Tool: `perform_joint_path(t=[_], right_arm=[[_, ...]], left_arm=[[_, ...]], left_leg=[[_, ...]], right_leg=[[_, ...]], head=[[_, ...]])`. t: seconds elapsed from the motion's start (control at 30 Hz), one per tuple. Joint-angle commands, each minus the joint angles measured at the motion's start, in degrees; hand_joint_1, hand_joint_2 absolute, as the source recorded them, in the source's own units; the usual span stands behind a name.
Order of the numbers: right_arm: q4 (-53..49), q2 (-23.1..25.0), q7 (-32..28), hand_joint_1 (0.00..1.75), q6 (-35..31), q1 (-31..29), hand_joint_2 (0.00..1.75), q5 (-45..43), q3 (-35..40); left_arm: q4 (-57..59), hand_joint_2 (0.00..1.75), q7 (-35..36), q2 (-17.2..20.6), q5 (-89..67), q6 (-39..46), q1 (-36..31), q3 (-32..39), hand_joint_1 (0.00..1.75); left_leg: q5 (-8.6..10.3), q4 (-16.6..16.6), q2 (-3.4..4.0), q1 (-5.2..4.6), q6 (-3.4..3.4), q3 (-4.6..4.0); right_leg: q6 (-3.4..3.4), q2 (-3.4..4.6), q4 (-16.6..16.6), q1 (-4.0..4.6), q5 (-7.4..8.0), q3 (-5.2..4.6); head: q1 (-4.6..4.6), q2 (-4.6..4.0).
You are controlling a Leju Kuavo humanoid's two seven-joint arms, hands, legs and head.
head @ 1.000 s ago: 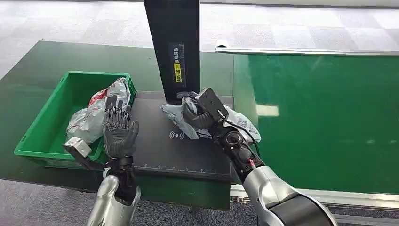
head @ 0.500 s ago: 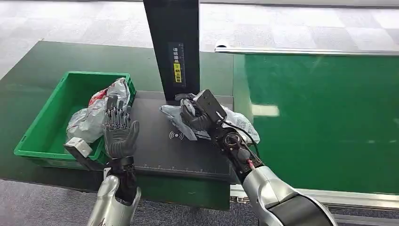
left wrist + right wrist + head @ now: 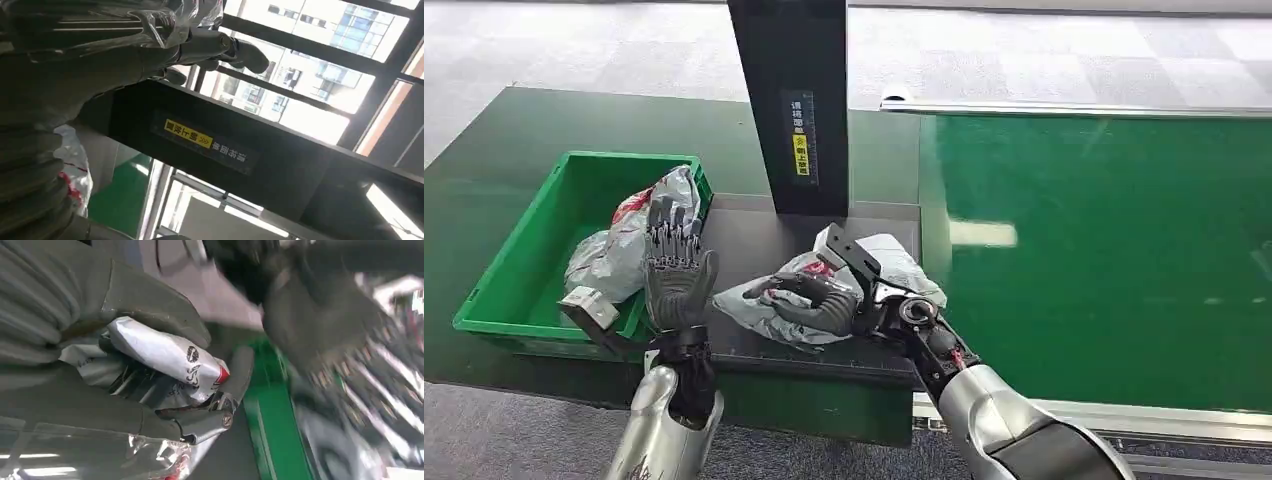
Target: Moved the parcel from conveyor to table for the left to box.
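Note:
The wrinkled wrap narrows to a limp corner (image 3: 732,301), so the parcel (image 3: 786,322) will fold and its ends will hang down around the robot's left gripper when the robot lifts it.
A grey plastic-wrapped parcel (image 3: 769,300) with red and black print lies on the dark scanner plate (image 3: 754,345), and my right hand (image 3: 819,300) grips it from the right side. The right wrist view shows that hand's fingers (image 3: 200,422) closed around the crumpled parcel (image 3: 165,355). My left hand (image 3: 676,272) stands upright with its fingers spread, holding nothing, just left of the parcel and in front of the green box (image 3: 494,300). Its fingers (image 3: 235,50) are extended in the left wrist view.
The green box holds other grey bagged parcels (image 3: 624,245). A black scanner post (image 3: 794,100) rises behind the plate. The green conveyor belt (image 3: 1114,250) stretches to the right. A dark green table (image 3: 484,160) surrounds the box.
My right hand has pulled the parcel from near the scanner post toward the front and left of the plate, closer to my left hand. The left hand has stayed in place.

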Motion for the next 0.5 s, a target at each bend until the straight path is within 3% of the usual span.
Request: perform_joint_path(t=[0.03,0.23,0.27,0.3,0.33,0.43,0.5], right_arm=[[5.9,3.2,23.5,1.75,15.8,5.0,1.75,-28.4,-11.3],[3.5,2.7,24.3,1.75,13.2,5.6,1.75,-33.3,-7.9],[2.7,2.1,23.5,0.86,12.3,5.7,1.75,-33.4,-7.1],[1.7,1.6,21.8,0.24,11.3,5.8,1.75,-33.5,-4.9],[0.8,0.8,18.6,0.00,9.9,5.7,1.75,-33.4,-1.8],[-1.4,-1.7,6.1,0.00,4.4,4.3,1.75,-29.0,6.6],[-1.4,-2.6,4.2,0.00,5.0,4.0,1.75,-30.1,7.2]], left_arm=[[3.1,1.75,0.9,1.1,-1.0,-1.3,-1.8,1.6,0.00],[2.9,1.75,1.4,1.0,-1.3,-0.8,-1.8,1.3,0.00],[2.7,1.75,1.4,1.0,-1.4,-0.7,-1.5,1.2,0.00],[2.4,1.75,1.5,1.0,-1.5,-0.5,-1.3,1.0,0.00],[2.1,1.75,1.6,1.0,-1.5,-0.3,-1.1,0.8,0.00],[1.0,1.75,2.0,1.0,-1.8,0.5,-0.4,0.5,0.00],[0.7,1.75,2.0,1.0,-1.8,0.5,0.2,0.5,0.00]], left_leg=[[-0.01,-0.1,-0.06,0.02,0.01,0.25],[-0.01,-0.1,-0.02,-0.01,0.01,0.13],[0.00,0.0,0.00,0.01,0.01,0.06],[0.00,-0.1,-0.03,0.00,0.02,0.15],[0.00,-0.1,-0.03,-0.01,0.02,0.11],[0.00,0.0,-0.06,-0.01,0.03,0.07],[0.00,0.0,-0.04,-0.02,0.04,0.09]], right_leg=[[-0.02,-0.06,-0.1,0.02,-0.03,0.27],[-0.02,-0.01,0.0,0.00,-0.03,0.12],[-0.02,0.00,0.0,0.01,0.00,0.07],[-0.02,-0.03,-0.1,0.01,-0.01,0.17],[-0.02,-0.04,-0.1,0.00,-0.02,0.13],[-0.01,-0.05,0.0,-0.01,-0.02,0.10],[0.00,-0.03,-0.1,-0.01,-0.01,0.12]], head=[[0.00,0.00],[-0.02,0.00],[0.00,0.00],[0.00,0.00],[0.00,0.00],[-0.02,0.00],[0.00,0.00]])
